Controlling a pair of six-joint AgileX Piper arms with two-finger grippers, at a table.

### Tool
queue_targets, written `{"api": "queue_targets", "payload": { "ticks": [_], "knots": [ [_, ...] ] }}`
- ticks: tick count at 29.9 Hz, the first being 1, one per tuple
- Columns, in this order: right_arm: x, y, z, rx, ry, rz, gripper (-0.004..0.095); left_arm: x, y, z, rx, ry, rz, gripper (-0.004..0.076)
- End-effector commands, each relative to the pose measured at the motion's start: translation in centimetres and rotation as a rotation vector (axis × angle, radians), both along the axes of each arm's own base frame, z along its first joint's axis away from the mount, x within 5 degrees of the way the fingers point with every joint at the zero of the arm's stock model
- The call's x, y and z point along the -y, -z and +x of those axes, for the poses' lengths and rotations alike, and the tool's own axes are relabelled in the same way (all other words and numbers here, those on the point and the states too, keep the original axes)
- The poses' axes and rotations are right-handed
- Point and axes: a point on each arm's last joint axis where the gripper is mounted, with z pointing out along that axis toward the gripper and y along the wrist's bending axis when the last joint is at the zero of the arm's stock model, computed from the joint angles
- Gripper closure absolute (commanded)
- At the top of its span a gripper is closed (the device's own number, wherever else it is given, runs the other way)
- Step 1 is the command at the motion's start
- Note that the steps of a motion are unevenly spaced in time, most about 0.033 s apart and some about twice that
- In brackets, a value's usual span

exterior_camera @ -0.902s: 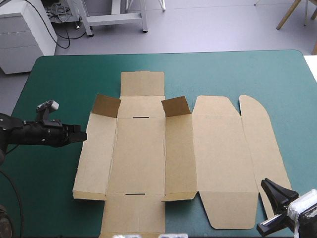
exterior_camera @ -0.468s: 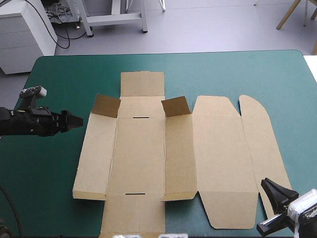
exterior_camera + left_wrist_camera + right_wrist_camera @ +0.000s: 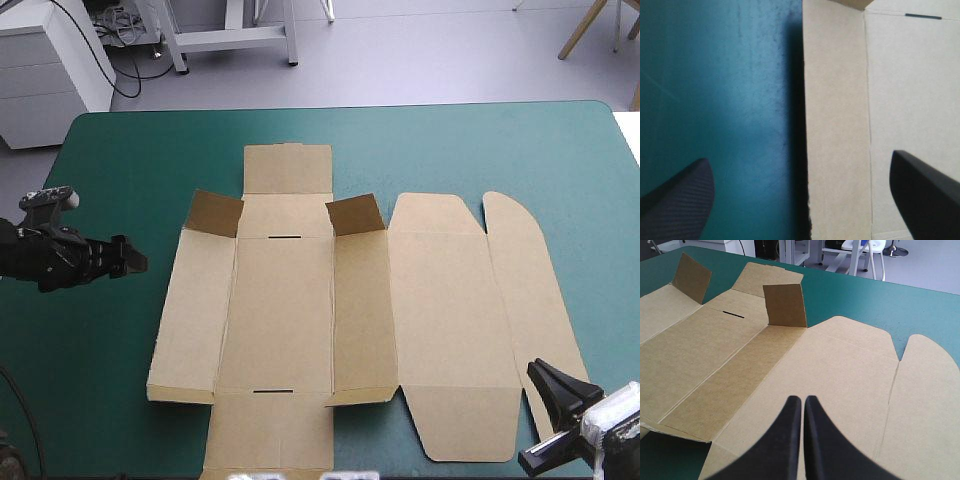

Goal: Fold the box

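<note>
The side panel point(image 3: 194, 310) is joined to the box's base by a straight crease point(image 3: 227, 315), so the side panel will swing up into a flat side when I lift it.
The brown box point(image 3: 285, 310) lies spread flat in the middle of the teal-green table, with two small corner flaps point(image 3: 356, 215) raised at its far side. My left gripper point(image 3: 130, 256) is open and stands a short way off the box's left side panel. In the left wrist view its fingers point(image 3: 680, 200) stand wide apart, and that panel point(image 3: 837, 125) lies ahead of the gripper point(image 3: 799, 157). My right gripper point(image 3: 537, 372) is shut at the box's near right corner. In the right wrist view the gripper point(image 3: 802, 401) points over the lid panel point(image 3: 840, 375).
A strip of bare teal-green cover point(image 3: 150, 200) separates the left gripper from the box. The box's near flap point(image 3: 268, 435) reaches the table's near edge. The rounded lid tab point(image 3: 525, 270) lies flat toward the table's right edge.
My left gripper has drawn back to the left, away from the box's left edge, and has gone from shut to open. The right gripper and the box have not moved.
</note>
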Motion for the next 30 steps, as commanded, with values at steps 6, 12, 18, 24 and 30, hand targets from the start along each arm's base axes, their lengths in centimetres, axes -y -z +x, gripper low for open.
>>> {"api": "queue_targets", "payload": {
  "ticks": [6,12,18,24,30],
  "knots": [
    [0.0,-1.3,0.1,0.080,0.008,0.028,0.0908,-0.8,3.2,0.6,-0.155,-0.008,-0.108,0.0050],
    [0.0,-1.3,0.1,0.081,0.008,0.026,0.0908,0.2,6.0,1.0,-0.184,0.053,-0.234,0.0050],
    [0.0,-1.3,0.1,0.081,0.008,0.026,0.0908,2.2,7.0,1.2,-0.206,0.123,-0.240,0.0050],
    [0.0,-1.3,0.1,0.081,0.008,0.026,0.0908,5.1,8.1,1.0,-0.238,0.217,-0.227,0.0050],
    [0.0,-1.3,0.1,0.082,0.007,0.024,0.0908,6.5,8.5,0.9,-0.226,0.253,-0.258,0.0050]
  ]
}}
